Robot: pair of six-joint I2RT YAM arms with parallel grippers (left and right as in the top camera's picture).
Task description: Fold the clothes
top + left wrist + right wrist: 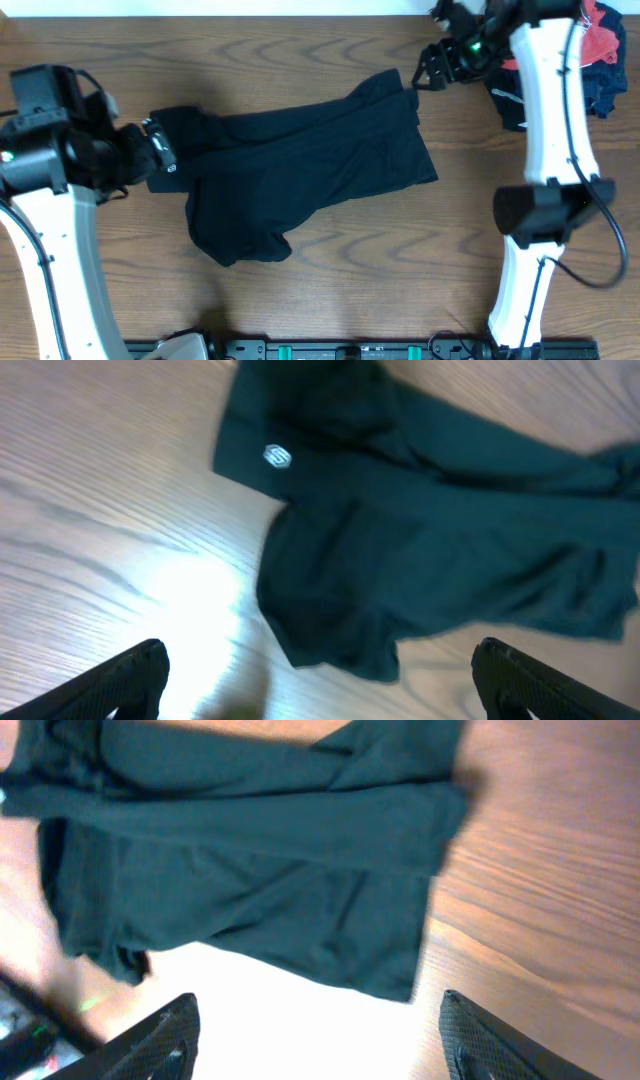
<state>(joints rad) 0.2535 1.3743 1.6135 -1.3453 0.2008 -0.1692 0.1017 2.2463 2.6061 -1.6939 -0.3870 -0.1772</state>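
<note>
I should take the flap's near edge (250,257) with my left gripper, lift it and spread it out before folding, because the dark blue-green T-shirt's near flap (235,222) is bunched up and crooked.
The dark blue-green T-shirt (300,165) lies crumpled and partly doubled over in the middle of the wooden table. Its small white round logo (277,456) shows near the left end. My left gripper (160,150) is open and empty, hovering at the shirt's left edge; in the left wrist view (318,680) its fingers spread wide over the shirt (430,540). My right gripper (428,68) is open and empty, above the shirt's upper right corner; its fingers frame the shirt (260,870) in the right wrist view (320,1035).
A pile with a red garment (603,40) and dark navy clothes (510,100) sits at the back right corner behind the right arm. The table's near edge carries a black rail (330,350).
</note>
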